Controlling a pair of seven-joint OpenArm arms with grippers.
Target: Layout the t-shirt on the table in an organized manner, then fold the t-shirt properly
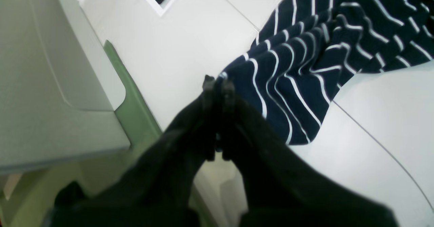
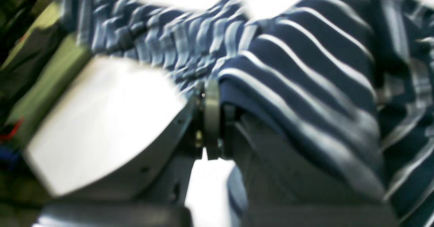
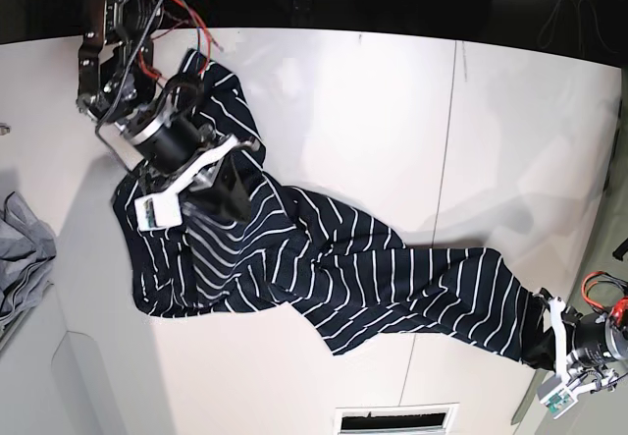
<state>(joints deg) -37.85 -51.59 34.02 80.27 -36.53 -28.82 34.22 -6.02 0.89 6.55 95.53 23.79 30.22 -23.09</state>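
The t-shirt's end is at the table's edge, but its middle (image 3: 329,273) lies bunched. I need to let go of that end with my left gripper and then use it to pull the middle's near edge (image 3: 417,249).
The dark navy t-shirt (image 3: 324,258) with thin white stripes lies crumpled and stretched diagonally across the white table (image 3: 392,101). My right gripper (image 3: 238,197) is over the shirt's upper left part. In the blurred right wrist view it (image 2: 212,86) looks shut on a fold of the striped fabric (image 2: 305,61). My left gripper (image 3: 538,345) is at the shirt's lower right end near the table's edge. In the left wrist view it (image 1: 218,81) is shut on the edge of the shirt (image 1: 298,74).
A plain light grey garment (image 3: 22,248) lies at the table's left edge. A white framed slot (image 3: 392,420) sits at the front edge. Thin dark seams (image 3: 453,131) cross the table. A pale panel (image 1: 51,84) and green floor lie beyond the edge by my left gripper.
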